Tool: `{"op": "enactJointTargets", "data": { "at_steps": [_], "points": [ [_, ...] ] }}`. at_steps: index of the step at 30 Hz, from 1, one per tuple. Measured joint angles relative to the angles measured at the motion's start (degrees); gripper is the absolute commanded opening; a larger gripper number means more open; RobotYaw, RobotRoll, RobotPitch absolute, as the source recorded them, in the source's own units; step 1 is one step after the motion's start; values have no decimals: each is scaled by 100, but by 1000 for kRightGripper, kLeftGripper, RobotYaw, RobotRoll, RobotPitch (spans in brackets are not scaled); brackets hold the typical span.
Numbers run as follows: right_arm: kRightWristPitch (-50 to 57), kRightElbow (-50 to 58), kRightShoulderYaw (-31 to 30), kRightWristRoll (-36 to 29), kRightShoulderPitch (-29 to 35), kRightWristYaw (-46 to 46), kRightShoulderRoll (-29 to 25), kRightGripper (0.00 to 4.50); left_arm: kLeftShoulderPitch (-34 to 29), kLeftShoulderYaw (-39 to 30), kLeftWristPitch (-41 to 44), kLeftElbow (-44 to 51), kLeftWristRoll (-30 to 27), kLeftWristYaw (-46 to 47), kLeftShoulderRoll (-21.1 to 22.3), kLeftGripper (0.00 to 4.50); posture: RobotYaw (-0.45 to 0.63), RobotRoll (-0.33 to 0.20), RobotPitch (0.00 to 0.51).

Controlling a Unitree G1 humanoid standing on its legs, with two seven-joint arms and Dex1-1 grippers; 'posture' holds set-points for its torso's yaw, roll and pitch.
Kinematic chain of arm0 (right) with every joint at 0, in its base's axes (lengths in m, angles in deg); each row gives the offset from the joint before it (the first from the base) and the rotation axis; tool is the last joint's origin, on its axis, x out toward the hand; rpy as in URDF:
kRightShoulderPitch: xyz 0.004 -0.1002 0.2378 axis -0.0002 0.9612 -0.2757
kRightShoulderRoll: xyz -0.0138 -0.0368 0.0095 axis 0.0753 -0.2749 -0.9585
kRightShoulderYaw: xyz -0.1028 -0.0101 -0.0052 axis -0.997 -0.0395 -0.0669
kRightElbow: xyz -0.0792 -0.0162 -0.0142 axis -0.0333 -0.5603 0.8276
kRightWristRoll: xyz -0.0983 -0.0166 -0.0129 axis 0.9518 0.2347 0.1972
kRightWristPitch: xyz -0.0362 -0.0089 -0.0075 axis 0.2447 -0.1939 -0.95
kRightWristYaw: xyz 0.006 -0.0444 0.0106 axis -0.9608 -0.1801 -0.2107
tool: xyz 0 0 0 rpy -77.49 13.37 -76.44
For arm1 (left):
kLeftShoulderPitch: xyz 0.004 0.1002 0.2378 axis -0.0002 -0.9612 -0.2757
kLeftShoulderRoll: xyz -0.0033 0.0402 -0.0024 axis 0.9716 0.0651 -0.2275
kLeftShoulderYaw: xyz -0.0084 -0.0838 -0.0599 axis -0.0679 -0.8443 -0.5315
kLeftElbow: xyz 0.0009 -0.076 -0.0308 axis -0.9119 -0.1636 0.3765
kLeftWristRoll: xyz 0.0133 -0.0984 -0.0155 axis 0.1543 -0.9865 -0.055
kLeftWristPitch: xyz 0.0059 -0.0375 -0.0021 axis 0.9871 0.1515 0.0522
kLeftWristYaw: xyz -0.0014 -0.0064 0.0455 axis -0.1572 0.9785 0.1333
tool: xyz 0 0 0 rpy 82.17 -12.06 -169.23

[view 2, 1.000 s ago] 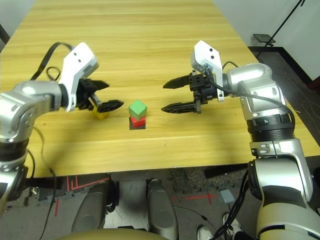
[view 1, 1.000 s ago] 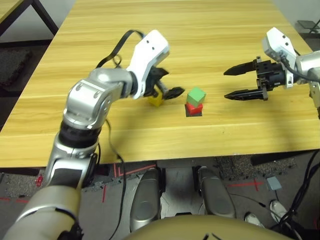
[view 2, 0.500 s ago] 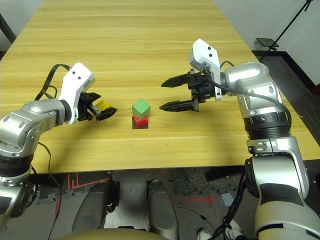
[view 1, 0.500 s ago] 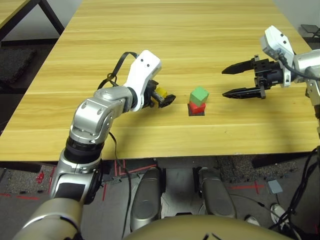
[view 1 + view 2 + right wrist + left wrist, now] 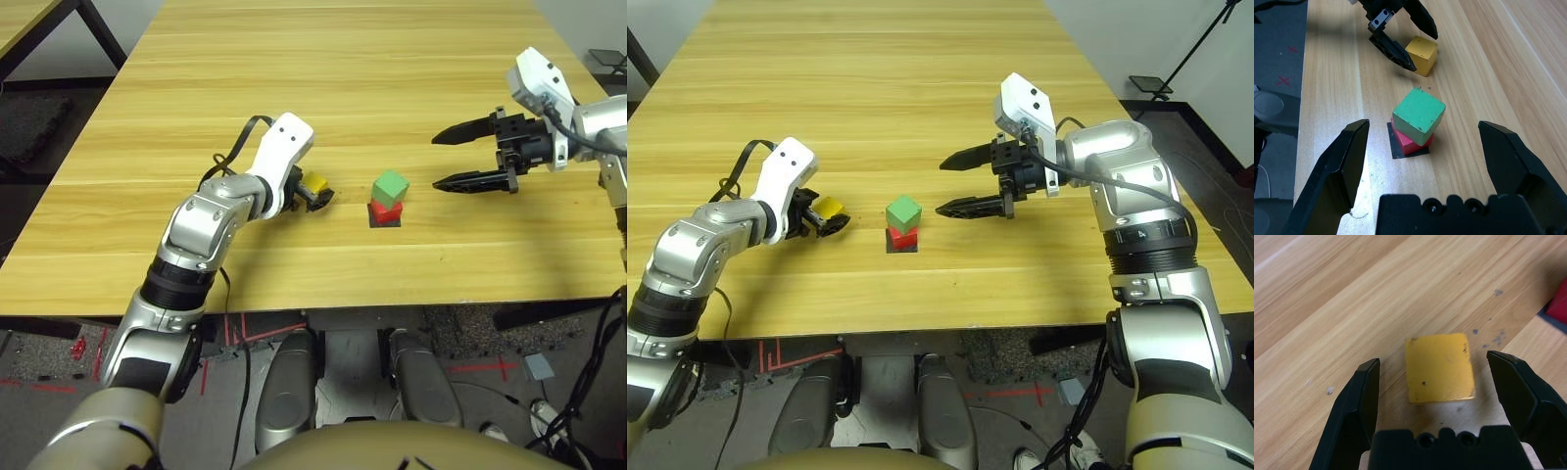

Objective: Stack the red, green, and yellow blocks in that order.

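The stack should stay up when I add the yellow block, because the green block sits crooked but well over the red block.
The green block sits slightly askew on the red block, which rests on a flat black patch mid-table. Left of that stack the yellow block lies on the wood. My left gripper is low over the table and open, one finger on each side of the yellow block with a gap on both sides. My right gripper hovers open to the right of the stack, its fingertips pointing at it and clear of it.
The wooden table stretches far behind the blocks. Its front edge runs close below the stack. A black cable loops over my left forearm.
My left arm has stretched out and dropped lower, bringing its open fingers around the yellow block. The blocks and my right gripper have barely moved. The camera shifted a little.
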Motion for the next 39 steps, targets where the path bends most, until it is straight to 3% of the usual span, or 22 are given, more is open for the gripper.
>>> {"op": "enactJointTargets", "data": {
  "at_steps": [3, 6, 12, 17, 28, 39],
  "points": [
    [33, 37, 1, -4, 36, 29, 0, 4500, -93, 43, -122, -101, 82, -17, 36, 4475, 209, -92, 130],
    [55, 53, 4, -5, 70, 54, 0, 4500, -176, 53, -196, -125, 126, -22, 33, 3911, 211, -90, 130],
    [58, 71, 18, -6, 133, 68, -9, 4500, -127, 9, -208, -85, 114, -41, -91, 1936, 220, -84, 132],
    [58, 77, 29, -8, 274, 46, -48, 4500, 516, -158, -37, 28, -24, -196, -69, 1943, 227, -73, 132],
    [185, 256, 107, -18, 562, -47, -312, 4500, 2006, -123, 1157, 334, -719, -731, -150, 1943, 214, -44, 133],
    [312, 418, 260, -118, 729, 137, -317, 4500, 2268, 288, 2065, 591, -995, -660, -390, 1943, 194, -37, 141]
  ]
}}
